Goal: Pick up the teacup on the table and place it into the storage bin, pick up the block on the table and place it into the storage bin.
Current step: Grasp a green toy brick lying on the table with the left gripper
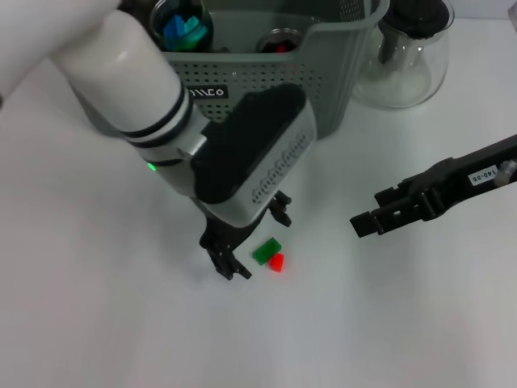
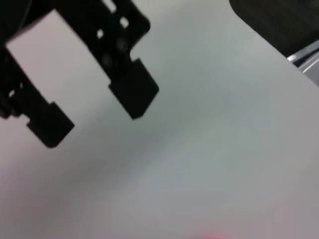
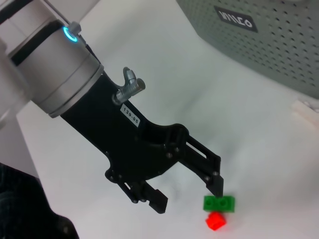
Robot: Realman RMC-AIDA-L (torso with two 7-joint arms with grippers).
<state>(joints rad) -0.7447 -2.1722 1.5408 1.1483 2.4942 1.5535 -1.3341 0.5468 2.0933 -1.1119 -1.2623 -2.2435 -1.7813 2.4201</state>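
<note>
The green block (image 1: 266,250) is just outside the open fingers of my left gripper. Next, my left gripper moves over so its fingers are on both sides of the green block before it closes and lifts.
A small green block (image 1: 266,251) (image 3: 219,203) lies on the white table with a red block (image 1: 277,262) (image 3: 216,220) touching it. My left gripper (image 1: 257,242) (image 3: 187,194) (image 2: 92,112) hangs open just over them, one fingertip (image 3: 218,183) right beside the green block and nothing held. The storage bin (image 1: 323,73) (image 3: 279,45) stands at the back. Two dark round cups (image 1: 182,24) sit inside it; I cannot tell which is the teacup. My right gripper (image 1: 363,221) hovers open at the right, apart from the blocks.
A clear glass teapot (image 1: 404,61) with a black lid stands right of the bin. The left arm's bulky white forearm (image 1: 121,73) hides part of the bin's front wall. Bare white table spreads in front and on both sides.
</note>
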